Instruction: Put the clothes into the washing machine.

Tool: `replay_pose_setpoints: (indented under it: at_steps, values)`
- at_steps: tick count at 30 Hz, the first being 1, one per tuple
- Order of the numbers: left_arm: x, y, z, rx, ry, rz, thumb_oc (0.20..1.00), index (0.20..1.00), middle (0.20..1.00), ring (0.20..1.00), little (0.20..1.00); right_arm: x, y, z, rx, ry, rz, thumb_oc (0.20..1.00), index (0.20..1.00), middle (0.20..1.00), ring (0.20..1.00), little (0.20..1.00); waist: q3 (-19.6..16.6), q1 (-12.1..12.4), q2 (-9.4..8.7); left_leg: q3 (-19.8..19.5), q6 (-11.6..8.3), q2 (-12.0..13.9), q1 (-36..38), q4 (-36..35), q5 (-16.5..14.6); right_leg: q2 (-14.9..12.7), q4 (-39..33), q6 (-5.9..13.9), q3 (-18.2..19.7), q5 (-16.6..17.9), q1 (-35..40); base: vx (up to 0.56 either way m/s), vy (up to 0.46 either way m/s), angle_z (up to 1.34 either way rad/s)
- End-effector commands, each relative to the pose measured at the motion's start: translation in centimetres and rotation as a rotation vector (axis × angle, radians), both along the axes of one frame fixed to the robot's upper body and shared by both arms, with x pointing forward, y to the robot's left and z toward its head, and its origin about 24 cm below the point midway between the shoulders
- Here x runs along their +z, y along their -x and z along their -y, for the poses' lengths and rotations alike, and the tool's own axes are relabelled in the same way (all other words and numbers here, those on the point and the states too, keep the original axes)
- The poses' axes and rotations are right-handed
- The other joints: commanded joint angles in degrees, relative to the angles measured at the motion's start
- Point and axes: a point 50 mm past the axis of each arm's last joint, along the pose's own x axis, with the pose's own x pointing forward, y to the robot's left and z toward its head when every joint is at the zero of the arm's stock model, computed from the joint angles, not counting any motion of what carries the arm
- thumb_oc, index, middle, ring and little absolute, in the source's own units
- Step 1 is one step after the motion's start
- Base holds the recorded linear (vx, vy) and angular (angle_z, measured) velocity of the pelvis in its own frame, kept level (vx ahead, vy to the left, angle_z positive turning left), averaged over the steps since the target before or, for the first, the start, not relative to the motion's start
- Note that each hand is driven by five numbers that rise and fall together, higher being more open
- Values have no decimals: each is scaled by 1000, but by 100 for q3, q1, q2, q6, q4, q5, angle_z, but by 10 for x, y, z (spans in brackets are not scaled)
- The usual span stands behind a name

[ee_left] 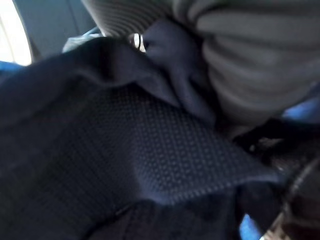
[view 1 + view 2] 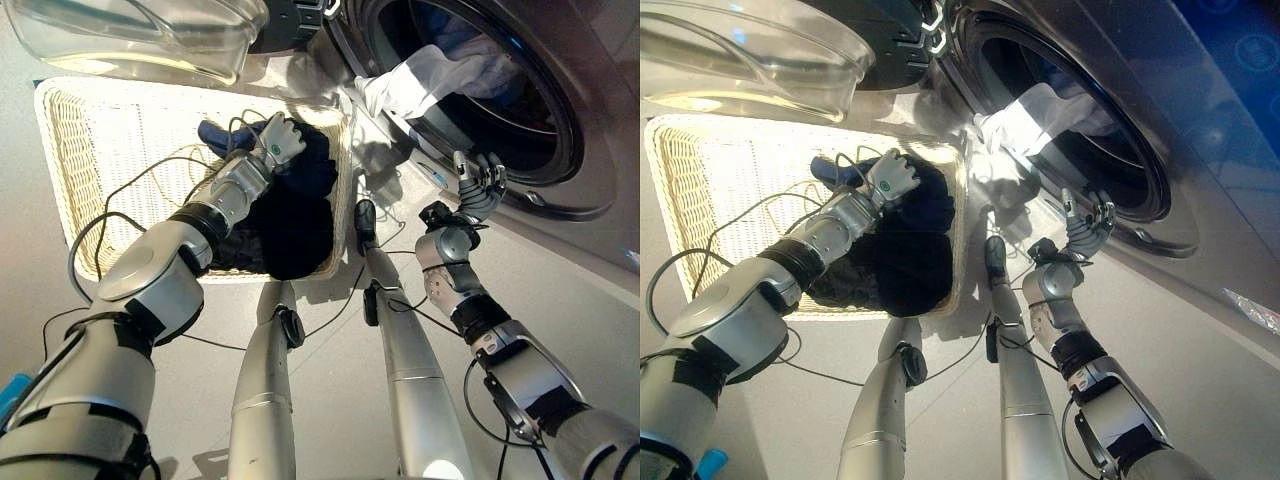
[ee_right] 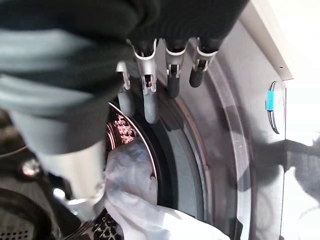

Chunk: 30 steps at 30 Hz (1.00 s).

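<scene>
I expect the navy garment (image 2: 313,168) to come up by itself when I lift it and the black cloth to stay in the basket, because a colour edge (image 2: 295,194) separates them.
A heap of dark navy clothes (image 2: 290,225) lies at the near right end of a white wicker basket (image 2: 60,180) on the floor. My left hand (image 2: 278,142) rests on top of the heap with its fingers curled into the cloth; in the left wrist view a ridge of navy knit fabric (image 1: 125,165) rises up to the hand. The washing machine (image 2: 570,200) stands with its drum open, and a white garment (image 2: 420,80) hangs out over the rim. My right hand (image 2: 480,188) is held open just below the drum's rim, its fingers (image 3: 150,100) straight and holding nothing.
The machine's clear round door (image 2: 130,40) is swung open above the far side of the basket. The left half of the basket shows bare wicker. A blue cloth (image 2: 215,135) pokes out beside the dark heap. Grey floor lies between basket and machine.
</scene>
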Motion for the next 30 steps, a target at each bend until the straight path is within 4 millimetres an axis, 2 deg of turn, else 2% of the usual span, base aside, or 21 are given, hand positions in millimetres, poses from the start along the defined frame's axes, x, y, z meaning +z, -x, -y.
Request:
replay_pose_setpoints:
  at_steps: [1,2,3,5,6,8,10,12,13,16,17,18,20,22,23,28,30]
  values:
    - [-17,1,-42,119,52,-44,200,200,200,200,200,27,5,30,-91,-69,153,1000,1000,1000,1000,1000,31,153,-80,205,-512,-131,226,119,-188,134,-224,710,-209,281,367,0,0,0]
    - [-17,1,-43,122,79,-42,200,200,200,200,200,26,5,31,-87,-74,151,1000,1000,1000,1000,1000,31,157,-81,198,-509,-136,242,138,-196,128,-208,708,-217,280,381,0,0,0]
    - [-19,3,-47,114,177,-33,200,200,200,200,200,22,7,31,-82,-73,152,1000,1000,1000,1000,1000,31,182,-80,162,-491,-164,331,162,-224,130,-156,704,-238,244,465,0,0,0]
    - [-19,3,-47,112,184,-33,200,200,200,200,200,22,7,31,-82,-73,151,1000,1000,1000,1000,1000,31,183,-79,161,-489,-165,343,163,-226,128,-151,703,-243,238,478,0,0,0]
    - [-19,5,-49,81,288,-14,200,200,200,200,200,21,8,29,-74,-68,148,1000,1000,1000,1000,1000,31,216,-77,162,-470,-178,456,183,-247,117,-99,691,-291,186,595,0,0,0]
    - [-18,5,-49,66,333,-3,200,200,200,200,200,21,9,28,-70,-67,148,1000,1000,1000,1000,1000,31,223,-77,162,-466,-178,488,190,-258,113,-87,688,-300,170,627,0,0,0]
    - [-21,10,-56,-1,589,61,200,200,200,200,200,18,12,26,-61,-56,144,1000,1000,1000,1000,1000,31,293,-88,87,-437,-221,743,305,-333,89,43,643,-395,33,916,-33,-10,2]
    - [-24,14,-62,-24,722,98,200,200,200,200,200,16,14,25,-58,-44,143,1000,1000,1000,1000,1000,31,327,-98,61,-427,-223,884,368,-388,69,113,621,-440,-62,1075,-7,-2,2]
    - [-25,14,-63,-23,730,99,200,200,200,200,200,16,15,25,-59,-43,142,1000,1000,1000,1000,1000,31,330,-98,54,-426,-226,901,376,-395,70,124,618,-444,-74,1092,-4,-6,10]
    - [-40,23,-78,-38,1056,170,200,200,200,200,200,10,20,18,-51,-23,128,1000,1000,1000,1000,1000,31,403,-121,-60,-391,-255,1156,507,-510,54,307,576,-490,-271,1357,6,-4,12]
    - [-40,23,-78,-38,1056,170,200,200,200,200,200,10,20,18,-51,-23,128,1000,1000,1000,1000,1000,31,403,-121,-60,-391,-255,1156,507,-510,54,307,576,-490,-271,1357,13,-2,7]
    - [-50,28,-84,-38,1223,196,200,200,200,200,200,7,22,14,-45,-11,117,1000,1000,1000,1000,1000,31,440,-139,-102,-378,-266,1320,538,-567,47,348,541,-517,-358,1529,2,-4,3]
    - [-59,31,-88,-27,1346,194,200,200,200,200,200,4,24,11,-40,-4,108,1000,1000,1000,1000,1000,31,471,-153,-130,-371,-275,1434,570,-613,39,380,521,-547,-418,1651,0,0,0]
    - [-64,34,-88,-41,1453,204,200,200,200,200,200,4,25,6,-31,10,107,1000,1000,1000,1000,1000,31,500,-156,-162,-355,-282,1501,571,-616,43,397,500,-559,-439,1721,8,-7,5]
    - [-70,37,-84,-71,1564,205,200,200,200,200,200,2,27,0,-6,39,106,1000,1000,1000,1000,1000,31,534,-168,-219,-331,-291,1647,571,-666,47,452,478,-563,-515,1848,17,-17,12]
    - [-71,44,-68,-220,1769,191,200,200,200,200,200,5,29,-18,68,172,131,1000,1000,1000,1000,1000,31,616,-175,-308,-276,-308,1992,624,-805,19,609,449,-599,-694,2160,37,-20,12]
    - [-69,44,-67,-233,1777,193,200,200,200,200,200,7,29,-19,76,187,135,1000,1000,1000,1000,1000,31,622,-173,-311,-269,-307,1983,615,-782,20,597,443,-604,-667,2151,10,-8,11]
